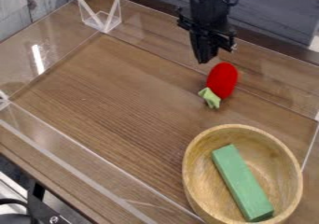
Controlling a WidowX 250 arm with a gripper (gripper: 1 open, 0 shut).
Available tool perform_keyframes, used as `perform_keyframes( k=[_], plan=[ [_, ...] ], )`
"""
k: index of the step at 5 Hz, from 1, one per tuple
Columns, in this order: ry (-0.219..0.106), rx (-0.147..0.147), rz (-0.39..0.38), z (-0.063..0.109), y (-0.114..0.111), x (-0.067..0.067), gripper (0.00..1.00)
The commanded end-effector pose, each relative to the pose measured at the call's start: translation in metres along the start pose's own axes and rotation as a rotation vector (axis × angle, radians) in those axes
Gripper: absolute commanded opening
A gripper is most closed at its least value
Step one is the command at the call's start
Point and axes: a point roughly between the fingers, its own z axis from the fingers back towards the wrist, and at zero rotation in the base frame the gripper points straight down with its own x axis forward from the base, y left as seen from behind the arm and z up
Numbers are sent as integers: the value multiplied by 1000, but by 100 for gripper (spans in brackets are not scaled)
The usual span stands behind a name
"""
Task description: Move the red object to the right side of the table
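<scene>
My gripper's open fingers are hanging next to the red object's far end (226, 67), so I need to keep them open and lower them over the red object's middle (222, 79).
The red object (222, 79), a small soft strawberry toy with a light green leafy end at its lower left, lies on the wood-grain table (112, 88) right of the middle. My black gripper (204, 56) hangs just above and slightly left of it, pointing down, its fingers shut with nothing between them. A small gap separates the fingertips from the strawberry's top.
A round wooden bowl (200, 172) at the front right holds a green rectangular block (241, 181). Low clear acrylic walls (37, 50) edge the table. A clear folded stand (99, 16) sits at the back left corner.
</scene>
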Motion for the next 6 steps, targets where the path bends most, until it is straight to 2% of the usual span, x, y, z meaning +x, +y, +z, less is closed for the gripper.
perform_keyframes(
  k=[1, 3, 4, 5, 6],
  plan=[
    [-75, 15, -52, 21, 10, 14, 0],
    [-60, -14, -165, 26, 2, 18, 0],
    [-36, -25, -144, 13, -10, 20, 100],
    [-20, -26, -126, 6, -25, 24, 100],
    [-27, 0, -100, 14, -42, 32, 0]
  ],
)
